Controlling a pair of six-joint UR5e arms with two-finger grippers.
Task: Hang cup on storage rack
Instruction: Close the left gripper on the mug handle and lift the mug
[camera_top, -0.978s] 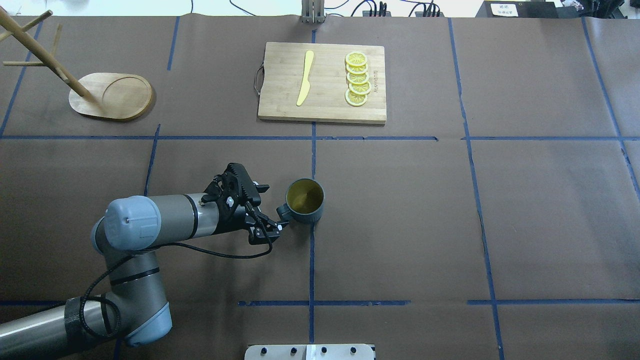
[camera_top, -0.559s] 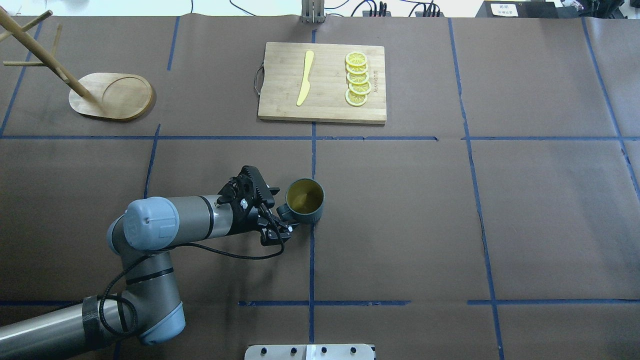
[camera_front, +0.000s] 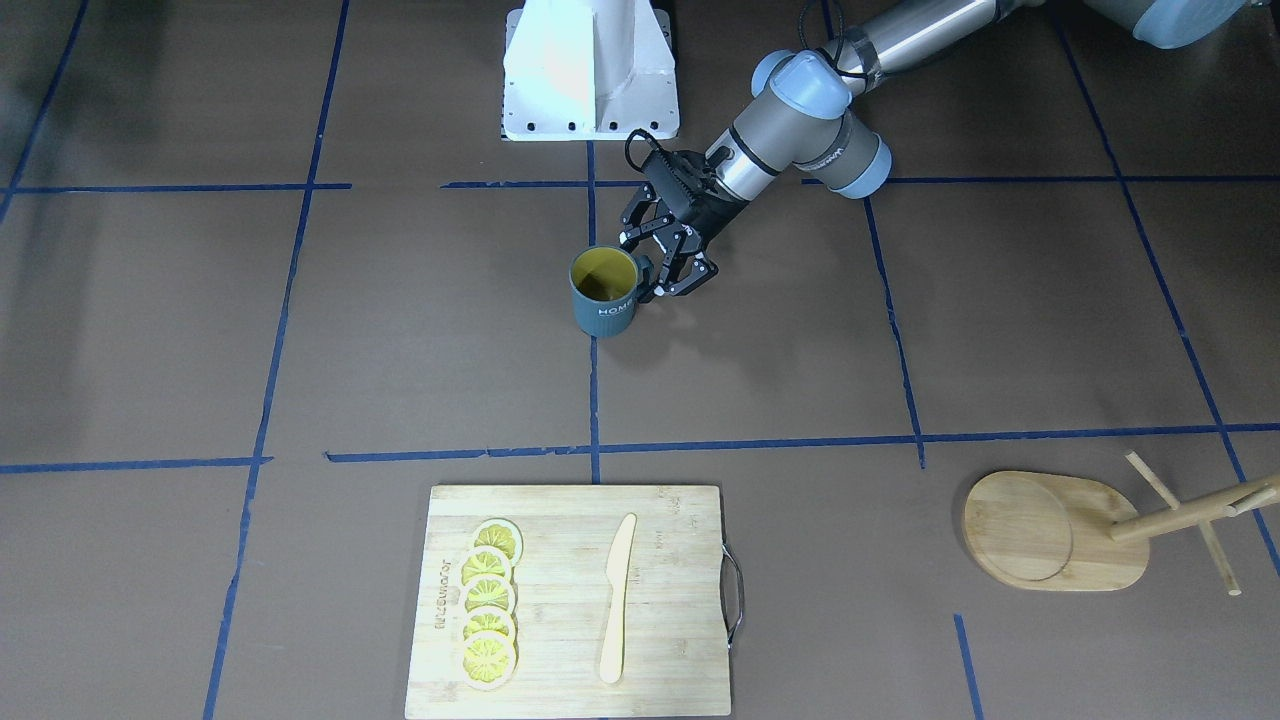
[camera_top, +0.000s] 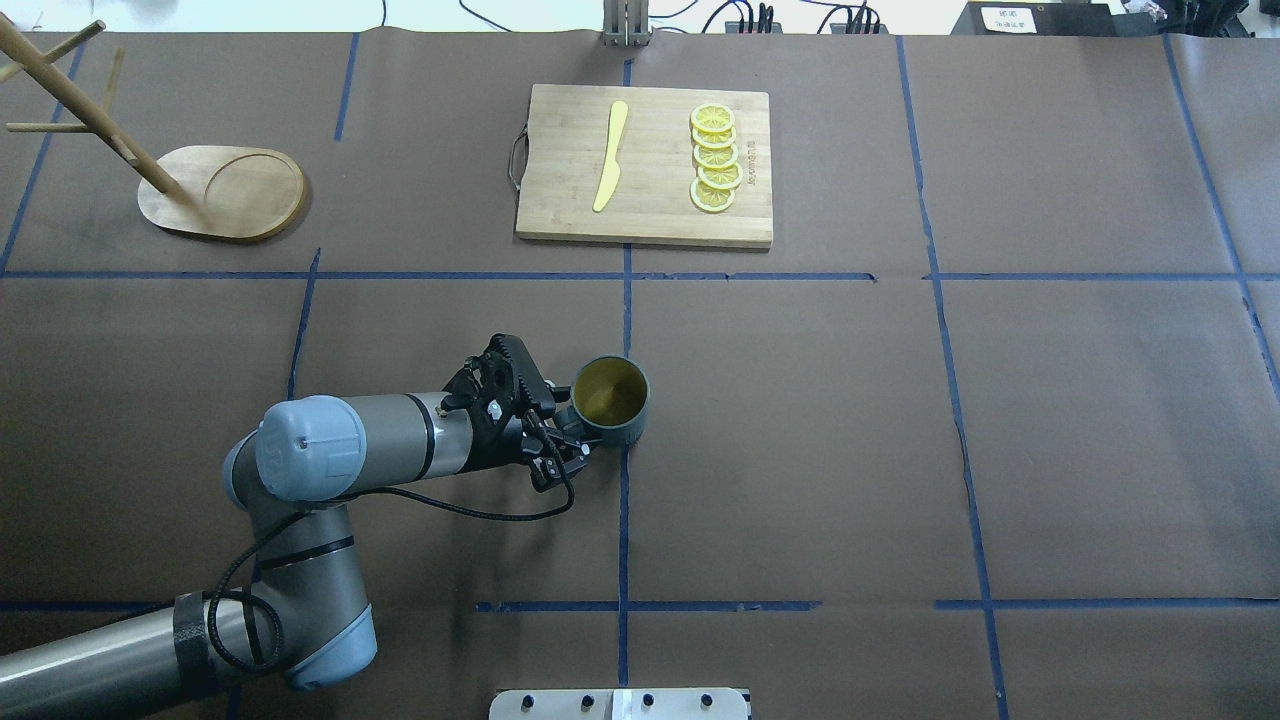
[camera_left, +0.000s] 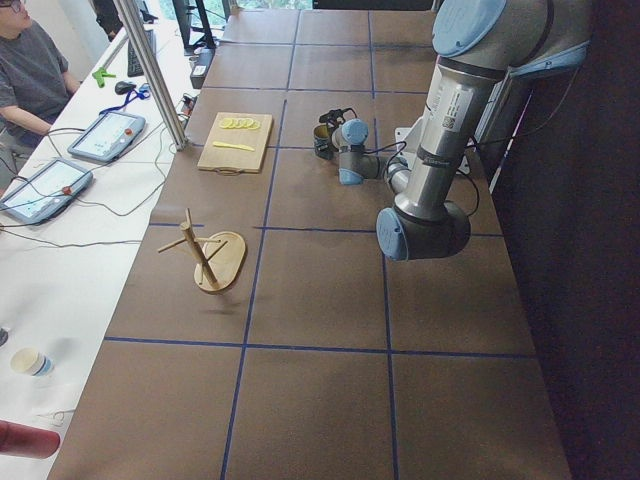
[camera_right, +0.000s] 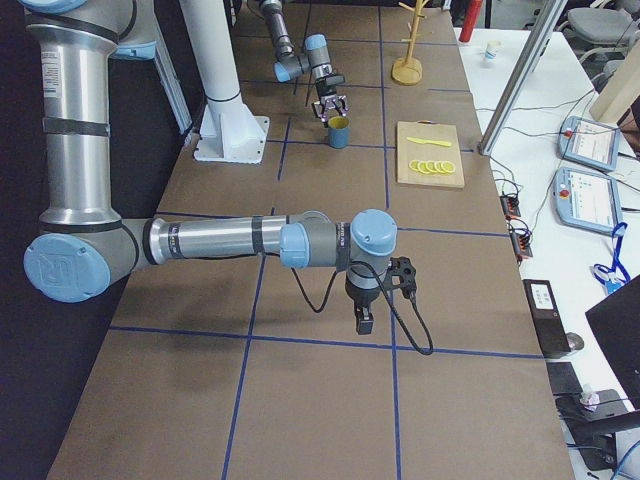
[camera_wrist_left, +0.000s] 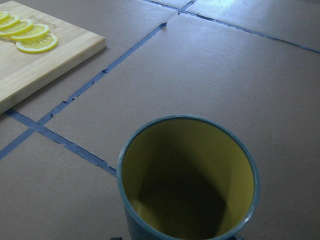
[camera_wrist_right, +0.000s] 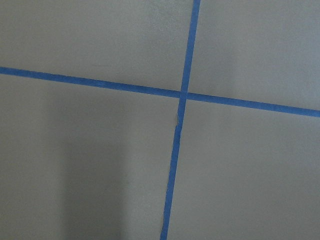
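The cup's wide opening (camera_front: 605, 275) is much bigger than the rack's slim peg (camera_front: 1254, 500), so the cup will slide over the peg and hang sideways when I push it on.
The dark blue-grey cup (camera_top: 611, 402) with a yellow inside stands upright near the table's middle, with "HOME" facing the front view (camera_front: 603, 292). Its handle points toward my left arm. My left gripper (camera_top: 567, 433) is open, with one finger on each side of the handle; the front view (camera_front: 656, 268) shows the same. The left wrist view looks down into the cup (camera_wrist_left: 190, 175). The bamboo storage rack (camera_top: 236, 196) stands at the far left, well away from the cup. My right gripper (camera_right: 364, 322) shows only in the right side view, so I cannot tell its state.
A rectangular cutting board (camera_top: 650, 200) with a metal handle lies at the far middle, carrying lemon slices (camera_top: 715, 158) and a yellow knife (camera_top: 610, 155). Blue tape lines cross the brown table cover. The right wrist view shows only a tape cross (camera_wrist_right: 181, 96).
My left arm has moved right toward the cup, bringing its open fingers around the handle. The cup and the rack have not moved.
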